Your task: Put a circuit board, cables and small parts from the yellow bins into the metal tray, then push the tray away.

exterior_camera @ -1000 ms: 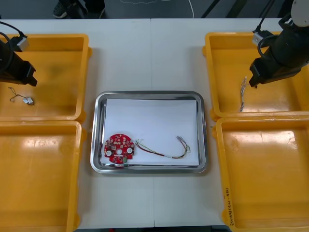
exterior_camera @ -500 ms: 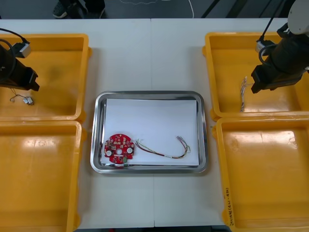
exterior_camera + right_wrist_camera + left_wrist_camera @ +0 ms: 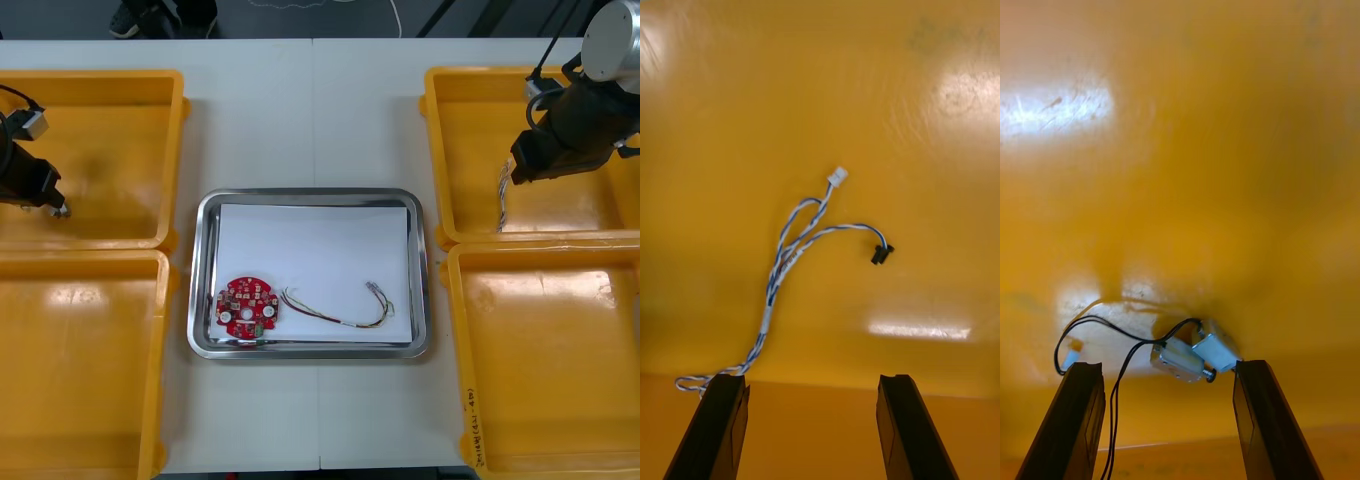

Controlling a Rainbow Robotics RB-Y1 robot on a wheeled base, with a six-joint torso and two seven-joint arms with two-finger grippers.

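I expect the blue and white cable (image 3: 503, 196) to stay bundled and hold its loop when I lift it, because a white sleeve (image 3: 767, 319) gathers the cable's twisted pieces.
My left gripper (image 3: 40, 193) hangs open in the far left yellow bin (image 3: 120, 110), right over a small metal part (image 3: 62, 211). In the left wrist view that small metal part (image 3: 1192, 355), with thin black wires, lies between my open fingers (image 3: 1077, 416), closer to the other one. My right gripper (image 3: 518, 172) stands open in the far right yellow bin (image 3: 470, 110) above a twisted blue and white cable (image 3: 503, 196). The same cable (image 3: 794, 255) lies just beyond the right fingers (image 3: 910, 424), its tail beside one fingertip. The metal tray (image 3: 310, 197), white inside, holds a red circuit board (image 3: 247, 307) and a red and yellow cable (image 3: 340, 311).
Two near yellow bins (image 3: 80, 360) (image 3: 550, 350) stand at the front left and front right. Bin walls rise close on either side of the tray. Bare table (image 3: 310, 110) lies beyond the tray.
My left gripper has come down and towards the bin's near side, over the small metal part. The right gripper has shifted slightly above the cable.
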